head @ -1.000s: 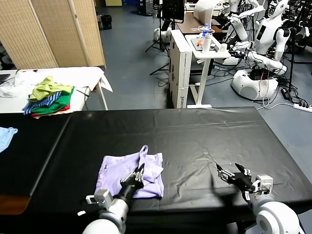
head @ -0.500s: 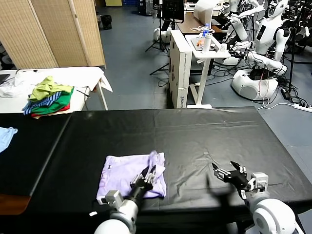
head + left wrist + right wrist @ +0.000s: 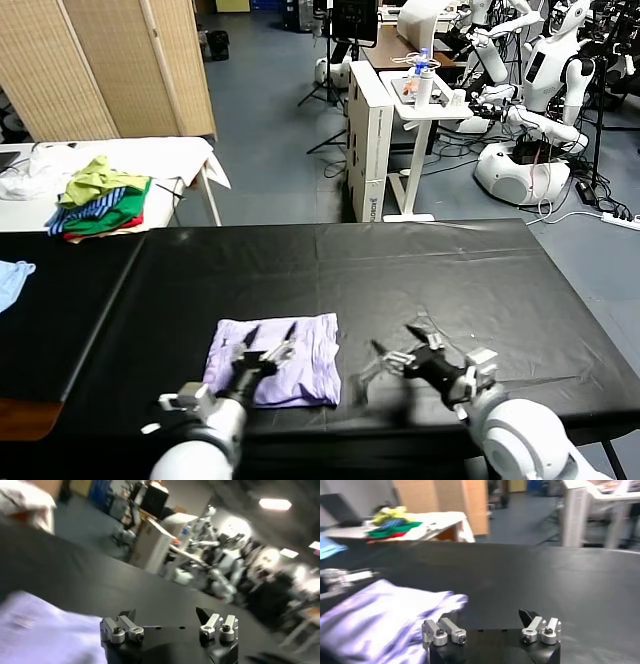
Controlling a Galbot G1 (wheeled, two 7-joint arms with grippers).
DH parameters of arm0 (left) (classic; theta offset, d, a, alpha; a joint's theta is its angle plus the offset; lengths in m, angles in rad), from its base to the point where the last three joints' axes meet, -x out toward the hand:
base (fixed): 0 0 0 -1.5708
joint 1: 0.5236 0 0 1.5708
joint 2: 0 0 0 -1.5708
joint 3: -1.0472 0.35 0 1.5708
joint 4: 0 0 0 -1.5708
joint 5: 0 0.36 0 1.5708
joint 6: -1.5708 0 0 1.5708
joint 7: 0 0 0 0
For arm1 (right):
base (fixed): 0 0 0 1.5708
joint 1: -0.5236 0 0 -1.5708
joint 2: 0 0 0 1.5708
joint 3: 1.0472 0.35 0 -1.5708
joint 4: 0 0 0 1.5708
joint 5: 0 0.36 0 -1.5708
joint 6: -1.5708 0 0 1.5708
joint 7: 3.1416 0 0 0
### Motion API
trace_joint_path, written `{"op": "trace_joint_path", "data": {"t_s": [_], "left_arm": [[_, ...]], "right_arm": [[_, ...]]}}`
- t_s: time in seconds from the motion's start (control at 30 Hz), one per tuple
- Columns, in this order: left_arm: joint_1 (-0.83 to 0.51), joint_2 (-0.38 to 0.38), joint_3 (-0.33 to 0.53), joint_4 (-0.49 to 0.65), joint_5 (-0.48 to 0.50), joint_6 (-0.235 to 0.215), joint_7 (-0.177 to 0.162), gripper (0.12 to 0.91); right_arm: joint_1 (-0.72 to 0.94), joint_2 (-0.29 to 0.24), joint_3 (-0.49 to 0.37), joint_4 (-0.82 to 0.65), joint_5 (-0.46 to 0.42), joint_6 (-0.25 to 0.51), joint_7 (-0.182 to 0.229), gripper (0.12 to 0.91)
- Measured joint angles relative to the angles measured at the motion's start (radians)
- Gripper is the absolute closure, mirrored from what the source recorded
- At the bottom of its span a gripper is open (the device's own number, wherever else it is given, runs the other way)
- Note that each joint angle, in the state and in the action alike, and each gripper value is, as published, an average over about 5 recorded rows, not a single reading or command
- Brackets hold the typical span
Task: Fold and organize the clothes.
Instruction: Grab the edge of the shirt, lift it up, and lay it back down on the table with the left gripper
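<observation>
The folded T-shirt lies plain side up point(image 3: 313, 365), so next my right gripper backs off while my left gripper takes the opposite edge point(image 3: 213, 372) and turns the T-shirt over.
The pale lavender T-shirt point(image 3: 305, 352) lies folded flat in a rough rectangle near the front edge of the black table point(image 3: 420, 270). My left gripper point(image 3: 268, 346) is open and hovers over the shirt's near middle, holding nothing. My right gripper point(image 3: 398, 356) is open and empty just right of the shirt's right edge. In the left wrist view the shirt point(image 3: 40, 632) lies beside the open left gripper point(image 3: 166, 614). In the right wrist view the shirt point(image 3: 380, 617) lies to the left of the open right gripper point(image 3: 487, 619), with the other arm's gripper point(image 3: 342, 577) beyond it.
A green, yellow and red pile of garments point(image 3: 100, 198) sits on a white table point(image 3: 180, 155) at the back left. A light blue cloth point(image 3: 12, 280) lies at the table's far left. A white cart point(image 3: 405, 110) and other robots point(image 3: 540, 90) stand behind.
The shirt's raised corner has dropped and the shirt now lies flat. My left gripper has opened and drawn back left. My right gripper has moved left, close to the shirt's right edge.
</observation>
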Motion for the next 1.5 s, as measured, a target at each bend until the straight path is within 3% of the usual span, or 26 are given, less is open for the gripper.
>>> {"op": "trace_joint_path", "data": {"t_s": [0.27, 0.5, 0.8, 1.2, 1.5], "left_arm": [[0.032, 0.051, -0.114, 0.005, 0.047, -0.022, 0.005, 0.123], [0.039, 0.046, -0.148, 0.017, 0.056, -0.03, 0.005, 0.123], [0.043, 0.01, -0.17, 0.05, 0.042, -0.056, 0.036, 0.123], [0.052, -0.122, -0.201, 0.111, -0.031, -0.105, 0.099, 0.123], [0.081, -0.15, -0.222, 0.13, -0.069, -0.127, 0.135, 0.123]], "right_arm": [[0.065, 0.04, -0.157, -0.061, -0.1, -0.001, -0.001, 0.118], [0.064, 0.041, -0.18, -0.085, -0.164, -0.023, 0.001, 0.118], [0.004, 0.055, -0.062, -0.026, -0.087, 0.026, -0.012, 0.118], [-0.132, 0.073, 0.214, 0.031, 0.001, 0.026, -0.013, 0.118], [-0.149, 0.073, 0.273, 0.027, 0.003, 0.026, -0.013, 0.118]]}}
